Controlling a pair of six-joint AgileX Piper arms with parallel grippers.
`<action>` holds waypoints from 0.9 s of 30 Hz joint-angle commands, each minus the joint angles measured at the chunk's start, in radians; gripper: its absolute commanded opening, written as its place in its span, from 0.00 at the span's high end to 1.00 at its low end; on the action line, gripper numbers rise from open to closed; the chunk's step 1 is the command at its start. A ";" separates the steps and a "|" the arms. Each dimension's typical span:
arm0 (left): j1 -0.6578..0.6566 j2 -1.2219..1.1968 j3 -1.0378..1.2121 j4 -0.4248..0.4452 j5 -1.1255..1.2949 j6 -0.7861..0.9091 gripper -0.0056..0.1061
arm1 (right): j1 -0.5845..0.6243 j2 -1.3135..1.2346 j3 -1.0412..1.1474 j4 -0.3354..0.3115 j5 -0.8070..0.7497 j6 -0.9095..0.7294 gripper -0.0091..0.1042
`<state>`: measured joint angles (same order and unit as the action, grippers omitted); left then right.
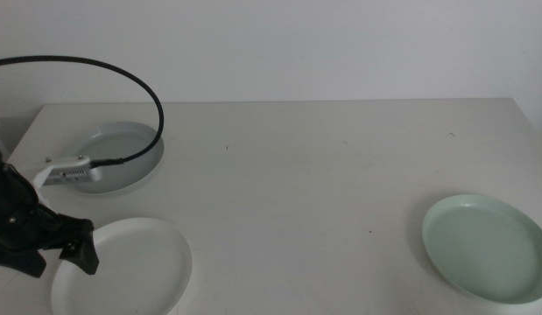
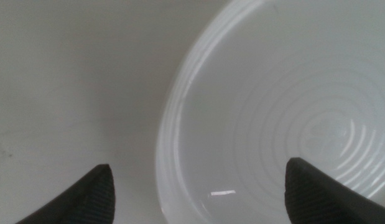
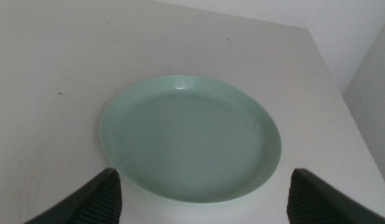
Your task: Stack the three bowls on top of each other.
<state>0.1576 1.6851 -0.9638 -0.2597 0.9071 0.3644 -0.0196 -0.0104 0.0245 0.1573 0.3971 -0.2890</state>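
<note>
The white bowl [image 1: 123, 268] will hang at a tilt when the robot lifts it, because the left gripper straddles just one side of the wide rim [image 1: 59, 265].
Three bowls lie apart on the table. At the front left is the white bowl [image 1: 130, 267]. My left gripper [image 1: 57, 258] hangs open at its left rim, and in the left wrist view that rim of the white bowl [image 2: 292, 112] runs between the two spread jaws of the left gripper [image 2: 201, 200]. The pale grey-blue bowl [image 1: 126, 149] sits at the back left, partly hidden by the left arm's wrist. The mint green bowl [image 1: 487, 247] lies at the front right. The right gripper [image 3: 201, 204] is out of the middle view and stands open, close in front of the mint green bowl [image 3: 189, 146].
A black cable [image 1: 122, 70] arcs from the left arm over the back left of the table [image 1: 306, 175]. The table's right edge [image 3: 332, 81] runs close past the mint green bowl. A white wall stands behind the table.
</note>
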 commanded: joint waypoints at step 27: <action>0.001 0.094 -0.022 0.021 0.059 0.031 0.79 | -0.007 -0.027 -0.002 -0.003 -0.077 -0.010 0.31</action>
<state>0.1576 1.7996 -0.9802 -0.2241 0.9359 0.3951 -0.0196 -0.0104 0.0245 0.1573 0.3971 -0.2890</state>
